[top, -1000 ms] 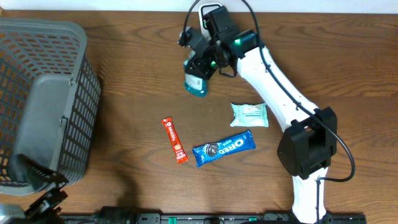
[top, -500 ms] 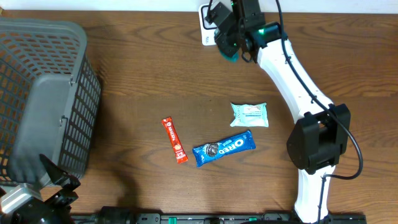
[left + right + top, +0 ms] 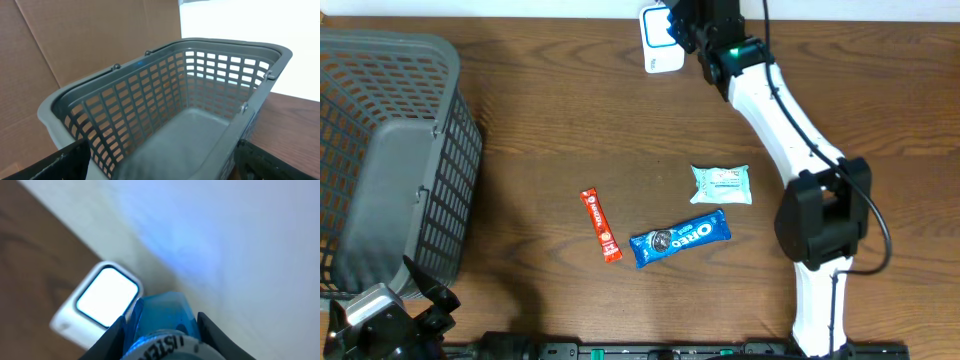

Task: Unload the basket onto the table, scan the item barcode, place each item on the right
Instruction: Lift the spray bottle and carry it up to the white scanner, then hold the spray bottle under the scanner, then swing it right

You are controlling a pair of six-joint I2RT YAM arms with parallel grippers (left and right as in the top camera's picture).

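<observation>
I should swing the mouthwash bottle [image 3: 166, 311] back across the scanner with my right gripper before I set it aside, because it sits beside the scanner's glowing window [image 3: 661, 50].
The item is a blue mouthwash bottle [image 3: 165, 309] with a white cap, and my right gripper [image 3: 162, 326] is shut on it, one dark finger on each side. In the right wrist view the bottle's end sits just right of the white scanner [image 3: 102, 299], whose window glows bright. Overhead, the right gripper [image 3: 685, 22] is at the table's far edge, next to the scanner [image 3: 658, 40], and it hides the bottle. No barcode is visible. My left gripper [image 3: 390, 325] is open and empty at the front left corner, facing the grey basket [image 3: 165, 90].
The grey mesh basket [image 3: 390, 150] fills the left side of the table. A red stick pack [image 3: 601, 225], a blue Oreo pack [image 3: 680, 237] and a pale green packet [image 3: 722, 184] lie mid-table. The right arm stretches diagonally from the front right to the scanner.
The right arm has carried the bottle up and to the right, from beside the scanner's front to the scanner at the table's far edge. The left gripper has come down at the front left.
</observation>
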